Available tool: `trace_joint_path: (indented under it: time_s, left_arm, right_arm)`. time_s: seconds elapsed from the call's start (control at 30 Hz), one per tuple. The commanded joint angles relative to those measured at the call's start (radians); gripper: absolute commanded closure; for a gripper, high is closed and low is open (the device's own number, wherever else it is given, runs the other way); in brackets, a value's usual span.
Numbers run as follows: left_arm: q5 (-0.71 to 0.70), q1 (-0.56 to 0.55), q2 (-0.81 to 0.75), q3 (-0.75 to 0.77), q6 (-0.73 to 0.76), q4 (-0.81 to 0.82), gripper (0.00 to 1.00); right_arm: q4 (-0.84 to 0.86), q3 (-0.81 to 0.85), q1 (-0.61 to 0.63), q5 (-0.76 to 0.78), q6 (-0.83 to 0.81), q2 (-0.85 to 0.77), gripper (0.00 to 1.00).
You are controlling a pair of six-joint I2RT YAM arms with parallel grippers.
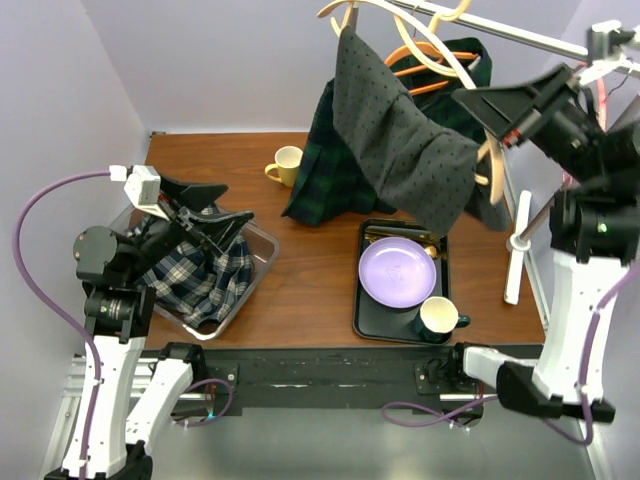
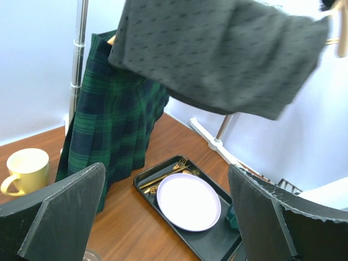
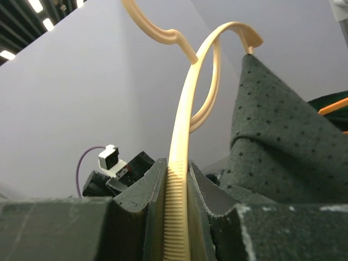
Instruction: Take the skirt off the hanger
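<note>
The grey dotted skirt (image 1: 398, 138) will slide off in one piece when I pull it with my left gripper, because it is just draped over the bar of the cream hanger.
A grey dotted skirt (image 1: 400, 140) hangs from a cream plastic hanger (image 1: 420, 30) held up over the back right of the table; it also shows in the left wrist view (image 2: 217, 51) and the right wrist view (image 3: 283, 141). My right gripper (image 1: 487, 110) is shut on the hanger's ribbed arm (image 3: 178, 206). A dark green plaid skirt (image 1: 335, 165) hangs on the rack behind it. My left gripper (image 1: 215, 205) is open and empty above a clear bin (image 1: 262, 245) that holds a blue plaid skirt (image 1: 200, 275).
A yellow mug (image 1: 285, 165) stands at the back. A black tray (image 1: 372, 325) holds a purple plate (image 1: 397, 272), gold cutlery and a dark green cup (image 1: 438, 318). The white rack stand (image 1: 518, 245) and its rail (image 1: 500, 32) with orange hangers are at right.
</note>
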Motion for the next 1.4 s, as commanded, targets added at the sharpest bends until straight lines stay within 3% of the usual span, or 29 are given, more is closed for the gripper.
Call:
trace_joint_path:
  time_s: [0.0,0.03,0.1,0.4,0.97,1.23,1.37]
  left_arm:
    - [-0.002,-0.005,0.0,-0.048,-0.045,0.095,0.0]
    - [-0.002,-0.005,0.004,-0.051,-0.035,0.091,0.0]
    - [-0.022,-0.005,0.015,-0.045,-0.013,0.047,0.0]
    - [-0.088,-0.005,0.009,-0.007,0.048,-0.036,0.0]
    - [-0.024,-0.007,0.072,-0.031,-0.07,0.195,0.0]
    - [-0.074,-0.031,0.122,-0.026,-0.016,0.186,0.01]
    - [-0.09,-0.103,0.141,-0.039,0.012,0.221,0.01]
  right_arm:
    - [0.008,0.133,0.208,0.091,-0.111,0.083,1.0]
    - [-0.078,0.175,0.254,0.111,-0.149,0.102,1.0]
    - [-0.083,0.167,0.325,0.131,-0.202,0.113,1.0]
    - [0.064,-0.002,0.432,0.185,-0.146,0.079,1.0]
    - [0.116,-0.048,0.67,0.263,-0.159,0.102,1.0]
    - [0.121,-0.047,0.755,0.323,-0.185,0.133,1.0]
    - [0.128,-0.048,0.788,0.352,-0.197,0.146,1.0]
